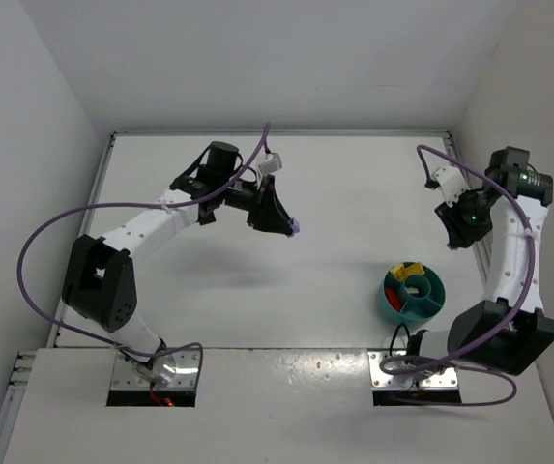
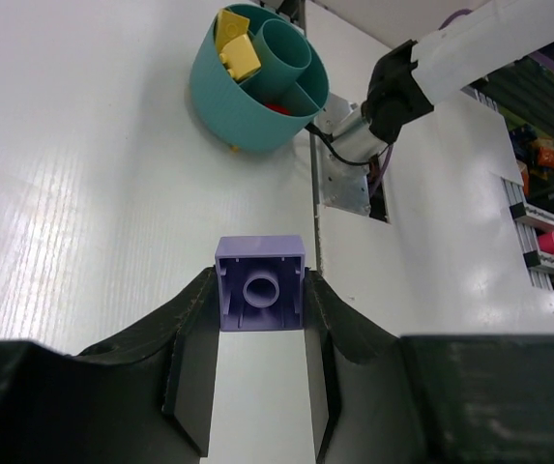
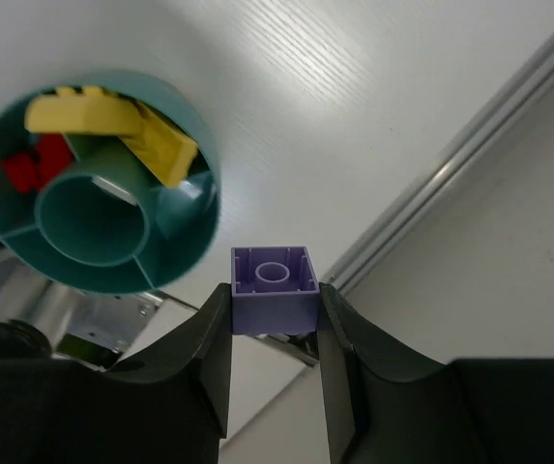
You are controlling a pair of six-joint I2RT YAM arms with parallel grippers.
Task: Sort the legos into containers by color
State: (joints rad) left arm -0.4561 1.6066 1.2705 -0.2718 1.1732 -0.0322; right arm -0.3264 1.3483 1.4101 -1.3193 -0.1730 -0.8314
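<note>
An empty compartment (image 3: 179, 232) is open beside the yellow legos. My right gripper should keep carrying its lavender-purple lego until the lego hangs inside the teal bowl's rim (image 3: 213, 218), and then let go.
My left gripper (image 1: 289, 225) is shut on a lavender-purple lego (image 1: 297, 228) and holds it above the table's middle, far left of the bowl. The left wrist view shows that lego (image 2: 260, 283) pinched between the fingertips of the left gripper (image 2: 260, 302). My right gripper (image 1: 451, 240) is above and just behind the round teal bowl (image 1: 393, 302). The right wrist view shows the right gripper (image 3: 274, 302) shut on a second lavender-purple lego (image 3: 274, 285). In the bowl (image 3: 178, 263), yellow legos (image 3: 122, 128) fill one compartment and a red lego (image 3: 31, 170) lies in another.
The bowl (image 2: 226, 108) stands near the right arm's metal base plate (image 2: 349, 188). An aluminium rail (image 3: 470, 155) runs along the table's right edge next to the white wall. Purple cables loop off both arms.
</note>
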